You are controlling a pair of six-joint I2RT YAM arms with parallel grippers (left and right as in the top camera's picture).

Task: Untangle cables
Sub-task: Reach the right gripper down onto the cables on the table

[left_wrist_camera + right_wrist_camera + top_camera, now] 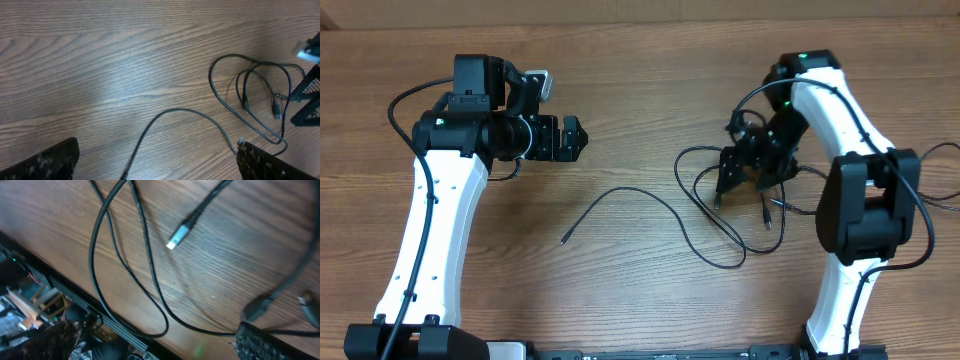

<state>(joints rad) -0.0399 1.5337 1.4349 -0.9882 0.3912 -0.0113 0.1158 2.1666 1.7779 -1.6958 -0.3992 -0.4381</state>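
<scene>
The cable with the long piece [175, 109] will come loose when the robot pulls it and will leave another cable behind, because the cable loops [270, 63] are lying wide and open.
Several thin black cables lie in a tangle [692, 170] on the wooden table at the right, partly hidden under my right gripper. One long strand [620, 191] trails left from the tangle to a free end [564, 241]. My right gripper [748, 178] hovers over the tangle, open. In its wrist view, loops [150, 275] and a silver-tipped plug [176, 237] lie in front of the spread fingers [160, 345]. My left gripper [582, 138] is open and empty, left of the tangle. In its wrist view the long strand [185, 110] runs between the fingers [160, 165], and the tangle [250, 75] lies ahead.
The table's front edge, with a metal rail and electronics [35, 305] below it, shows in the right wrist view. The arm bases [430, 340] stand at the front edge. Thick black arm wires [405, 100] loop beside both arms.
</scene>
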